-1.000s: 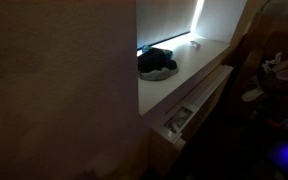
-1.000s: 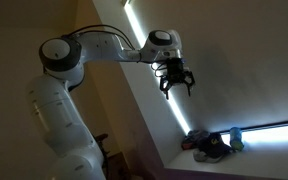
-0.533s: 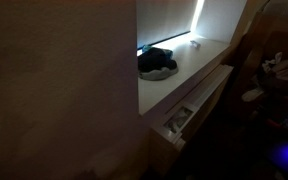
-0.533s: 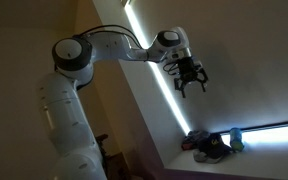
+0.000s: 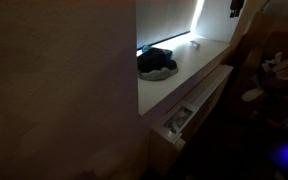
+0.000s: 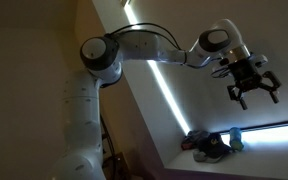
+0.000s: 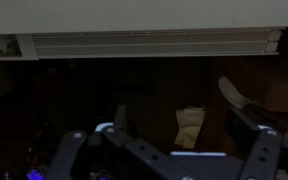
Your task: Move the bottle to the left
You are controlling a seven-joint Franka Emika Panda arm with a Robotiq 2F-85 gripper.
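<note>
The dark space [image 7: 154, 92] below is ahead of my open gripper, which points into it past the white ledge. I should therefore swing my gripper back over the ledge toward the bottle [image 5: 194, 43].
The bottle [image 6: 235, 139] is a tiny pale shape on the white ledge [image 6: 269, 160], just beside a dark rounded heap [image 6: 209, 147]. In an exterior view it is only a light speck [image 5: 193, 43] near the bright window strip, past the heap [image 5: 156, 63]. My gripper [image 6: 252, 88] hangs in the air well above the ledge, open and empty, with its fingers pointing down. Its tip just shows at the top edge of an exterior view [image 5: 235, 8]. In the wrist view my two dark fingers [image 7: 181, 120] are spread apart, and the bottle is out of view there.
The white arm [image 6: 104, 60] reaches from its base across the sloping wall. A bright light strip [image 6: 169, 95] runs down the wall to the ledge. A white slatted panel [image 7: 144, 44] fills the top of the wrist view. A pale object [image 7: 190, 127] sits in the dark below.
The arm has swung far to the right in the exterior view, carrying the gripper right and slightly lower, now above the ledge. The gripper stays open. Bottle and heap have not moved.
</note>
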